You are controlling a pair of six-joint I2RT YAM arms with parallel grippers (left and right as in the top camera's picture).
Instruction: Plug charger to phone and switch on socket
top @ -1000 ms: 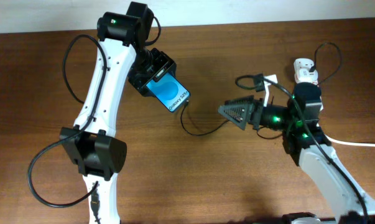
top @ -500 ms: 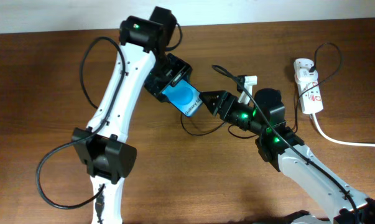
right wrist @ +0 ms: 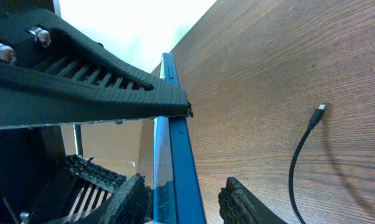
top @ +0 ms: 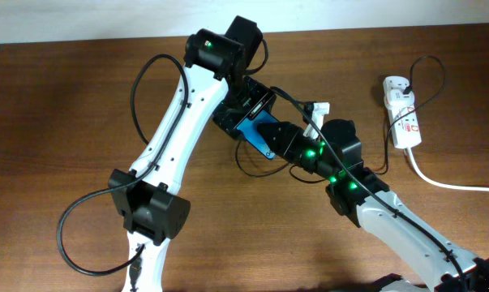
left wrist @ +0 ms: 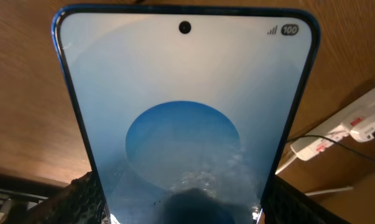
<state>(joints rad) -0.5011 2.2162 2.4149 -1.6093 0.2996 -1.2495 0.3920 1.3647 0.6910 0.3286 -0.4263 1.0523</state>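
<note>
I should hold the phone with my right gripper while my left gripper takes it by a long edge (left wrist: 76, 102), because the phone's bottom end (left wrist: 187, 213) points into my left gripper.
My left gripper (left wrist: 184, 208) is shut on the phone (left wrist: 184, 112), one finger on each long edge, and holds it above the table with the blue screen lit. Overhead, the phone (top: 252, 135) hangs at mid-table, and my right gripper (top: 270, 139) meets it from the right. In the right wrist view my right gripper (right wrist: 184, 186) is open and straddles the phone (right wrist: 178, 149) edge-on, with a gap at the right finger (right wrist: 243, 202). The charger (right wrist: 296, 165) lies loose on the wood, its tip (right wrist: 322, 108) bare. The socket (top: 402, 109) lies far right.
The charger's black cable (top: 246, 168) loops on the table below the phone. The socket's thick white cord (top: 451, 185) runs off to the right edge. The socket (left wrist: 336, 130) with its white plug adapter (left wrist: 367, 127) shows behind the phone. A pale wall borders the table's far edge.
My left arm carried the phone to the right, toward mid-table. My right arm swung left to meet it, and its jaws narrowed around the phone's edge.
</note>
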